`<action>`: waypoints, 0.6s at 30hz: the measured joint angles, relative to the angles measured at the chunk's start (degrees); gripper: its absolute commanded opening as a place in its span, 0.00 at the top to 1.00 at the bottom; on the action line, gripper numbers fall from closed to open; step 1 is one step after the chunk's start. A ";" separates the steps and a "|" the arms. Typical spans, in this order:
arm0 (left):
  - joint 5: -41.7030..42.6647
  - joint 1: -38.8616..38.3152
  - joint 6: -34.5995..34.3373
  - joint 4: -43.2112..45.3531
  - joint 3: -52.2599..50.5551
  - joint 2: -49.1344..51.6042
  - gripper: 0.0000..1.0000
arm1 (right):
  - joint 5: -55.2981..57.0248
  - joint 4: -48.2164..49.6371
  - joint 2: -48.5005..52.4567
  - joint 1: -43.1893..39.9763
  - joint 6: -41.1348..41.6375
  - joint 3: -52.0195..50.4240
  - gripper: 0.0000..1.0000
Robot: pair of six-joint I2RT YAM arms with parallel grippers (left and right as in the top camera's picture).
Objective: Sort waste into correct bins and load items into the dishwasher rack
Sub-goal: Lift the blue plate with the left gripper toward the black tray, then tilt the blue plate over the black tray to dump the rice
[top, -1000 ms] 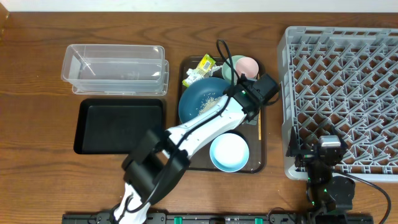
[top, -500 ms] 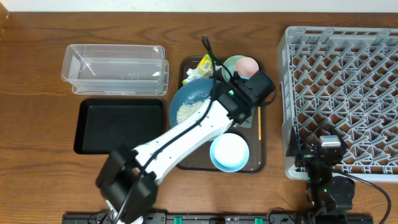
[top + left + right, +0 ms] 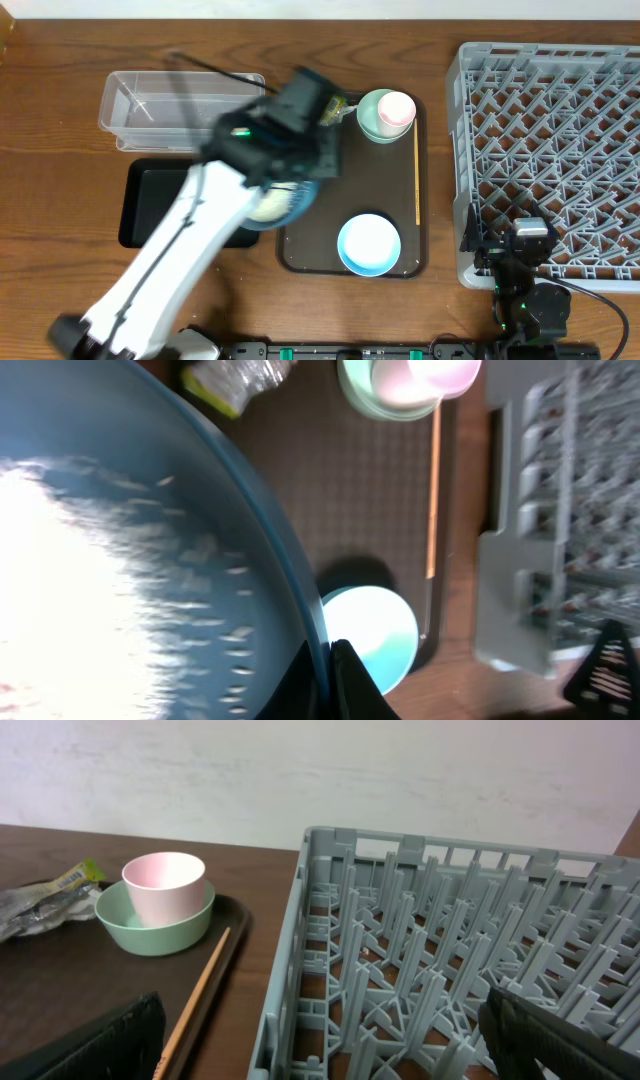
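The dark-blue plate has a heap of white rice (image 3: 272, 205) on it, so next my left gripper tips the plate over the black tray (image 3: 157, 204) before it goes to the rack.
My left gripper (image 3: 329, 662) is shut on the rim of the dark-blue plate (image 3: 150, 510), which holds a heap of white rice (image 3: 60, 580). In the overhead view the plate (image 3: 300, 202) is lifted over the brown tray's left edge and the black tray (image 3: 160, 200). The clear tub (image 3: 185, 110) lies behind it. The light-blue bowl (image 3: 369, 244) sits on the brown tray. The pink cup (image 3: 397, 108) stands in the mint bowl (image 3: 368, 120). The wrapper (image 3: 335, 105) lies beside them. My right gripper (image 3: 330, 1040) is open and empty at the rack's (image 3: 550, 150) front-left corner. The paper scrap is out of view.
The dark brown serving tray (image 3: 400, 200) lies between the bins and the rack. A wooden chopstick (image 3: 416, 175) lies along its right edge. My left arm (image 3: 170, 260) stretches across the black tray's front.
My left gripper has carried the plate with the rice left, from the middle of the brown tray to its left edge over the black tray. The right arm has not moved.
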 measured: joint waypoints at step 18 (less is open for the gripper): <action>11.82 14.36 7.26 5.97 -9.68 -3.23 0.94 | 0.00 0.00 0.00 0.00 0.00 0.00 0.01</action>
